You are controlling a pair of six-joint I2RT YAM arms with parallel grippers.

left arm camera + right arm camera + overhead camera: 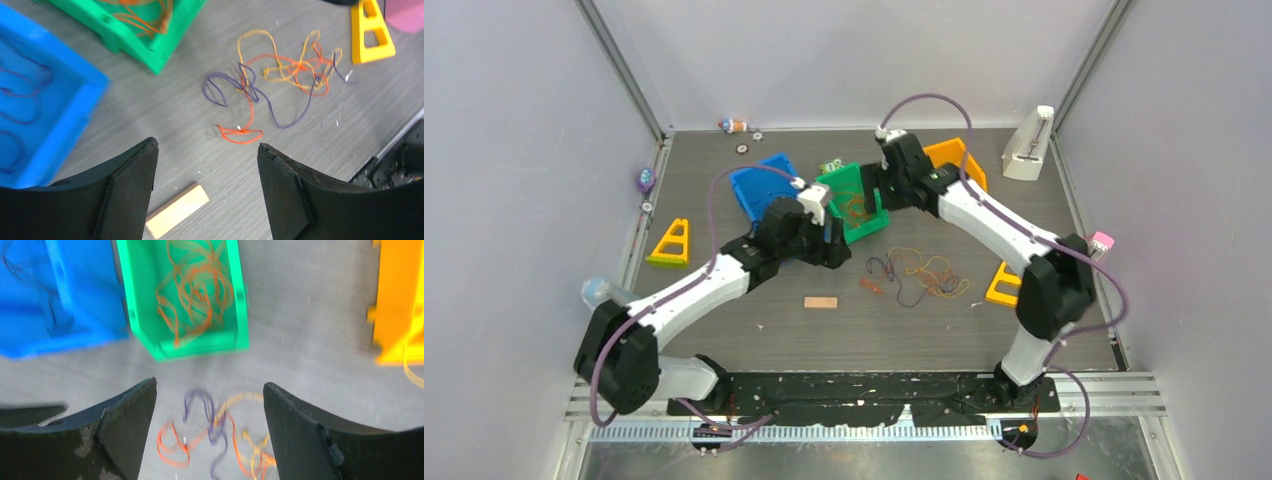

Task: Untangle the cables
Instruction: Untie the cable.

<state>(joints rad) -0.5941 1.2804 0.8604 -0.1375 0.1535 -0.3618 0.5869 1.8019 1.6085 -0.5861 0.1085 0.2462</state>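
I expect the orange cable [241,134] to pull the other cables along when I tug its end, because it goes through the purple and yellow knot [246,85].
A loose tangle of thin cables [921,272] in orange, yellow, red and purple lies flat on the grey table, mid-right. It also shows in the left wrist view [300,65] and, blurred, in the right wrist view [212,427]. More orange cables lie in a green bin [871,222], and purple ones in a blue bin [759,185]. My left gripper [832,245] is open and empty, left of the tangle, by the green bin [160,55]. My right gripper [874,190] is open and empty above the green bin [240,305].
An orange bin [954,160] stands behind the right arm. A small wooden block [820,302] lies near the front, below my left gripper [207,145]. Yellow triangular stands sit at the left [671,243] and right [1004,285]. A white device [1029,145] stands at the back right.
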